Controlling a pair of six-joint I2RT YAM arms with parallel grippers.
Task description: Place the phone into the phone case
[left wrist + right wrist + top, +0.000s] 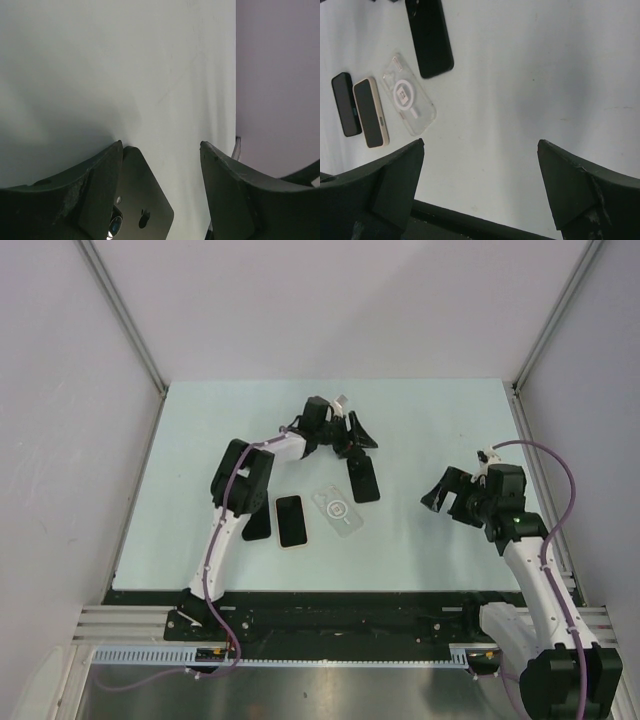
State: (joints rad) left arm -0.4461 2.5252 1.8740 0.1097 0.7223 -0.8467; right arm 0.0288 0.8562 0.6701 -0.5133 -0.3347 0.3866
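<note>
The clear phone case [338,510] lies apart from the dark phone, so I should next move my already open right gripper to the case and close across its long edges [352,507].
A dark phone [364,479] lies back up on the pale table, its logo and camera lens showing in the left wrist view [142,200]. My left gripper [349,445] stands open over the phone's far end. The phone's corner touches the left finger [75,190], and a wide gap separates it from the other finger. The clear phone case [337,510] with a white ring lies flat just near-left of the phone and shows in the right wrist view too [409,95]. My right gripper [446,498] hovers open and holds nothing at the right of the table [481,150].
A phone with a beige rim [290,521] lies screen up left of the case. A black phone-shaped slab [258,524] sits beside it, partly under the left arm. Walls enclose the table's left, far and right sides [150,440].
</note>
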